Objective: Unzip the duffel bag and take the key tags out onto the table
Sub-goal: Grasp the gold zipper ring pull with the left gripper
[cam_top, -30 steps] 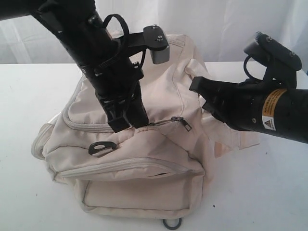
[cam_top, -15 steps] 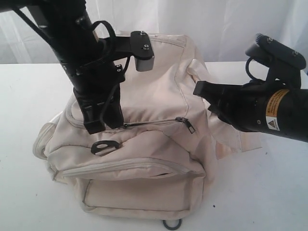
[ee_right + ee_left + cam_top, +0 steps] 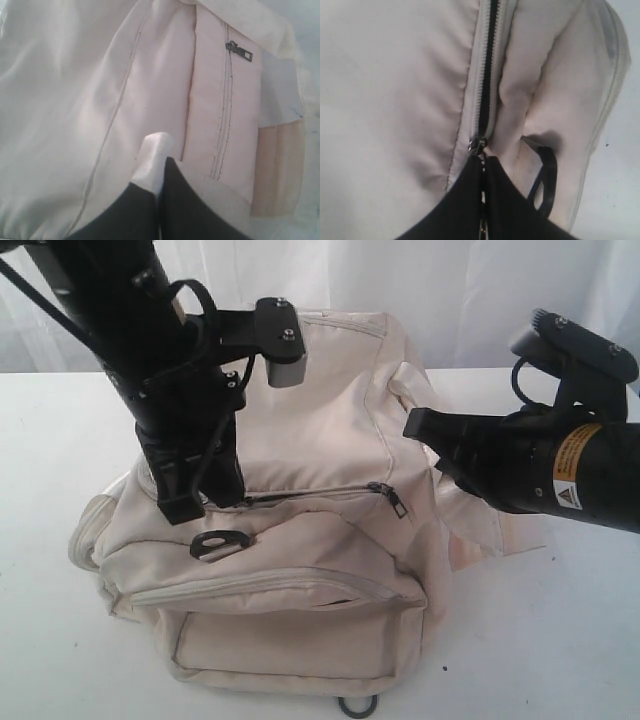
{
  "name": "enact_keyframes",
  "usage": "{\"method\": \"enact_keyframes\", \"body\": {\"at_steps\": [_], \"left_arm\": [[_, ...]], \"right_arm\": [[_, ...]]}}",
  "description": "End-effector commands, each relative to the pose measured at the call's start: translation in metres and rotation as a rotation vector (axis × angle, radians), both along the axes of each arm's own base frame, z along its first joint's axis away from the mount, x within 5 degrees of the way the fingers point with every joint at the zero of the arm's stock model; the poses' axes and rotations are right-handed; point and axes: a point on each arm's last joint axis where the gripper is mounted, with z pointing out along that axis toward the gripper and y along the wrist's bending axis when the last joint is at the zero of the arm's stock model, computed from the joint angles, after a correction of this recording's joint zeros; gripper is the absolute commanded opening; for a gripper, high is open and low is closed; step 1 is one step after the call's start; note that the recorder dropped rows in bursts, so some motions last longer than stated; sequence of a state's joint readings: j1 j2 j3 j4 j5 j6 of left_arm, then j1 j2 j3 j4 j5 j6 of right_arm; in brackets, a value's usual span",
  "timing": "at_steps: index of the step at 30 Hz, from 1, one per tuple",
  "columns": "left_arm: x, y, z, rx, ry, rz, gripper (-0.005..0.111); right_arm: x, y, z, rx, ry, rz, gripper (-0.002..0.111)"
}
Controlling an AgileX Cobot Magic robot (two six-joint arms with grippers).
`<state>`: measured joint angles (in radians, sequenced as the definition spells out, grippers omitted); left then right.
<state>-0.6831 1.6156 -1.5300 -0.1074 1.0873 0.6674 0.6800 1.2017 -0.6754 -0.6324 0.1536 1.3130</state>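
The robot's left gripper is pinching the zipper pull right up against the slider (image 3: 479, 143), so it should open and take hold of the pull farther out, by its loose end.
The cream duffel bag (image 3: 320, 440) lies on the white table (image 3: 570, 640). My left gripper (image 3: 190, 505) is shut on a grey zipper pull (image 3: 477, 145) at the left end of the top zip (image 3: 310, 495). Behind the pull the zip (image 3: 487, 75) stands parted as a narrow dark slit. A second slider (image 3: 396, 503) hangs at the zip's right end. My right gripper (image 3: 412, 426) is shut on a fold of the bag's cream fabric (image 3: 152, 155) at the right end. The key tags are hidden.
A black strap ring (image 3: 218, 544) lies on the bag just below my left gripper. A closed front pocket (image 3: 290, 635) faces the table's near edge. A side pocket zipper pull (image 3: 239, 51) shows beyond my right gripper. White curtain hangs behind.
My left gripper has moved left along the top zip with the pull in it, and the parted stretch has grown longer. The right gripper has stayed almost still on the bag.
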Motion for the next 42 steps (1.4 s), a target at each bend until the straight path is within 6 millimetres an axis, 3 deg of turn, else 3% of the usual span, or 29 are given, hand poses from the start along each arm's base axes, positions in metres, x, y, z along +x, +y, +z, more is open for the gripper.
{"method": "enact_keyframes", "body": {"at_steps": [1,5,10,14,30,33,39,42], "left_arm": [[0.001,0.003,-0.019,0.034,0.009,0.014,0.0],[0.002,0.003,-0.024,0.033,-0.003,0.018,0.009],[0.002,0.004,-0.024,0.043,-0.008,0.016,0.038],[0.001,0.008,-0.025,0.089,-0.001,0.015,0.046],[-0.001,0.011,-0.026,0.118,0.028,0.037,0.045],[-0.001,0.011,-0.026,0.12,0.031,0.039,0.036],[0.0,0.013,-0.026,0.136,0.021,0.037,0.0],[-0.001,0.015,-0.025,0.157,0.026,0.038,0.0]], "right_arm": [[0.001,-0.003,0.007,-0.006,-0.04,0.004,0.0],[0.001,-0.003,0.007,-0.006,-0.04,0.004,0.0],[0.001,-0.003,0.007,-0.006,-0.04,0.004,0.0],[0.001,-0.003,0.007,-0.006,-0.04,0.004,0.0],[0.001,-0.002,0.008,0.005,-0.048,0.013,0.0],[0.001,-0.002,0.008,0.005,-0.048,0.013,0.0],[0.001,-0.002,0.008,0.005,-0.048,0.013,0.0],[0.001,-0.002,0.008,0.005,-0.048,0.013,0.0]]}}
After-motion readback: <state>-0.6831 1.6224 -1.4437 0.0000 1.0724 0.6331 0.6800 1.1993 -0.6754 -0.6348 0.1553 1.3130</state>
